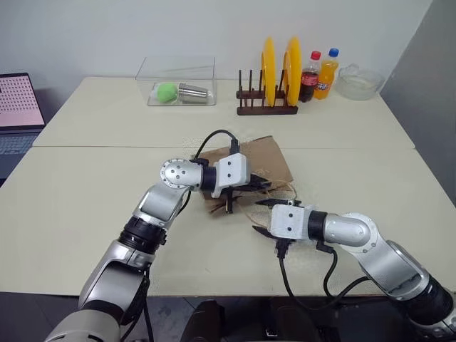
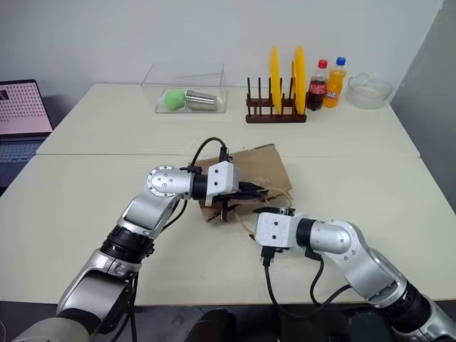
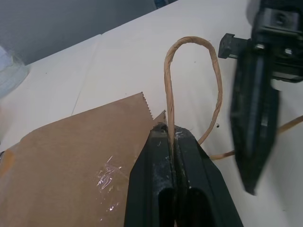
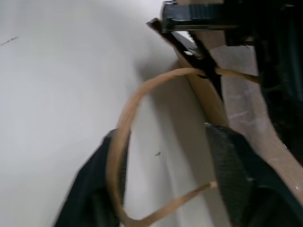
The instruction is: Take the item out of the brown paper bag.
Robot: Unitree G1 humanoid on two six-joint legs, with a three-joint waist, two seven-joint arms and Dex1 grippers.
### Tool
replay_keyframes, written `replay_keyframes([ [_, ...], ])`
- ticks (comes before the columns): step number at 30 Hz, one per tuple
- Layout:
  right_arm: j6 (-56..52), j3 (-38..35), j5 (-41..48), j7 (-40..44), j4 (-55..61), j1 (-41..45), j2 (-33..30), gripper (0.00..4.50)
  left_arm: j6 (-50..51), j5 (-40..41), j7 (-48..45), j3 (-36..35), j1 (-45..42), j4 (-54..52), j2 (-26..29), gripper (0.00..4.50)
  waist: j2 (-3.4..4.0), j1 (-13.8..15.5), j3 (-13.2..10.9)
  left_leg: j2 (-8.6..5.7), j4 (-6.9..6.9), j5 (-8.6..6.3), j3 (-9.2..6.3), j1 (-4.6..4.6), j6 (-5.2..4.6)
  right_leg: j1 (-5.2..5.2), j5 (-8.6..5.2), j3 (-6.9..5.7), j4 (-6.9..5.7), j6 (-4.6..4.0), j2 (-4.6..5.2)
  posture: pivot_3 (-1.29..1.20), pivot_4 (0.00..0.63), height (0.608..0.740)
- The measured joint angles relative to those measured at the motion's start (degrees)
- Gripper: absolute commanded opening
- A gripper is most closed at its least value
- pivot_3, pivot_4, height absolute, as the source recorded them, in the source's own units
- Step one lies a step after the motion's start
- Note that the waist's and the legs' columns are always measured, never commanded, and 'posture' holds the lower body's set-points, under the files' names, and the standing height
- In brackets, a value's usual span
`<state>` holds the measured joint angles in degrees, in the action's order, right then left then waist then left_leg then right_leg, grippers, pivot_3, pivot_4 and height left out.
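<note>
The brown paper bag's upper side (image 1: pixel 269 158) hides its opening, so my left gripper should raise the loop handle toward the wooden rack (image 1: pixel 267 108) before my right gripper goes inside.
The brown paper bag (image 1: pixel 265 160) lies flat and crinkled in the middle of the table. My left gripper (image 1: pixel 261 184) hovers over its near edge, shut on one thin tan loop handle (image 3: pixel 215 71), which rises out from between the fingertips. Just in front of it, my right gripper (image 1: pixel 261 216) is open, fingers apart. In the right wrist view the other loop handle (image 4: pixel 127 118) curves across the gap, against one finger (image 4: pixel 102 165). The item is hidden; I see nothing of it outside the bag.
At the back of the table stand a clear box (image 1: pixel 178 71) holding a green ball and a silver cup, a wooden rack with yellow plates (image 1: pixel 274 75), a cola bottle (image 1: pixel 310 76), an orange soda bottle (image 1: pixel 327 73) and a glass bowl (image 1: pixel 360 80). A laptop (image 1: pixel 18 107) sits far left.
</note>
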<state>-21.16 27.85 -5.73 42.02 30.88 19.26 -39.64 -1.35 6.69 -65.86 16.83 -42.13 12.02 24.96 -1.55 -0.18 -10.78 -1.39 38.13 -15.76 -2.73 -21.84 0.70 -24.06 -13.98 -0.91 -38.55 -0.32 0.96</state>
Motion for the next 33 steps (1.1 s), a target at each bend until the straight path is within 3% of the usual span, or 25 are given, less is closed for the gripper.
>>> replay_keyframes([
  [4,3.2,1.0,-2.6,0.5,-0.3,-0.5,0.8,0.04,1.8,0.6,0.4,-2.1,-3.3,2.7,-0.2,0.00,0.00,0.0,0.0,0.00,0.01,0.00,0.00,0.01,0.00,0.00,0.00,0.00,-0.03,0.00,0.00,0.00,0.150,0.740],
  [16,6.4,2.8,-6.7,4.4,-3.0,-3.9,0.8,0.04,7.2,4.2,3.4,-10.0,-18.5,15.9,-1.9,0.00,-0.01,-0.1,0.0,-0.01,0.08,0.00,0.00,0.01,0.00,0.00,0.00,-0.02,-0.07,0.00,0.00,0.00,0.150,0.740],
  [23,6.5,2.8,-7.1,5.7,-3.7,-4.4,2.3,0.04,7.6,5.0,3.8,-12.7,-21.6,20.6,-1.9,0.00,-0.01,-0.1,0.0,-0.01,0.08,0.00,-0.01,-0.02,0.01,-0.02,0.00,-0.03,-0.08,0.00,0.00,0.00,0.150,0.740],
  [26,3.7,2.2,-5.8,7.3,-3.0,-4.7,2.5,0.60,9.0,6.3,2.1,-12.7,-21.0,18.7,-1.8,0.00,-0.01,-0.1,0.0,-0.01,0.09,0.01,-0.02,-0.03,0.03,-0.01,0.00,-0.02,-0.08,0.00,0.03,0.00,0.150,0.740],
  [30,-3.0,-1.1,-1.4,9.0,0.7,-4.8,3.4,1.99,11.0,7.6,-0.2,-12.6,-18.1,13.8,-1.6,0.00,-0.01,-0.1,0.0,-0.01,0.08,0.12,-0.04,-0.02,0.22,-0.02,0.01,-0.02,-0.10,-0.01,0.03,0.00,0.150,0.740],
  [33,-8.7,-4.6,3.1,10.2,4.2,-4.2,4.0,1.99,12.5,8.5,-1.2,-12.5,-16.3,10.4,-1.6,0.00,-0.01,-0.1,0.0,-0.01,0.10,0.12,-0.05,-0.02,0.22,-0.03,0.01,-0.02,-0.16,-0.01,0.03,0.00,0.150,0.740],
])
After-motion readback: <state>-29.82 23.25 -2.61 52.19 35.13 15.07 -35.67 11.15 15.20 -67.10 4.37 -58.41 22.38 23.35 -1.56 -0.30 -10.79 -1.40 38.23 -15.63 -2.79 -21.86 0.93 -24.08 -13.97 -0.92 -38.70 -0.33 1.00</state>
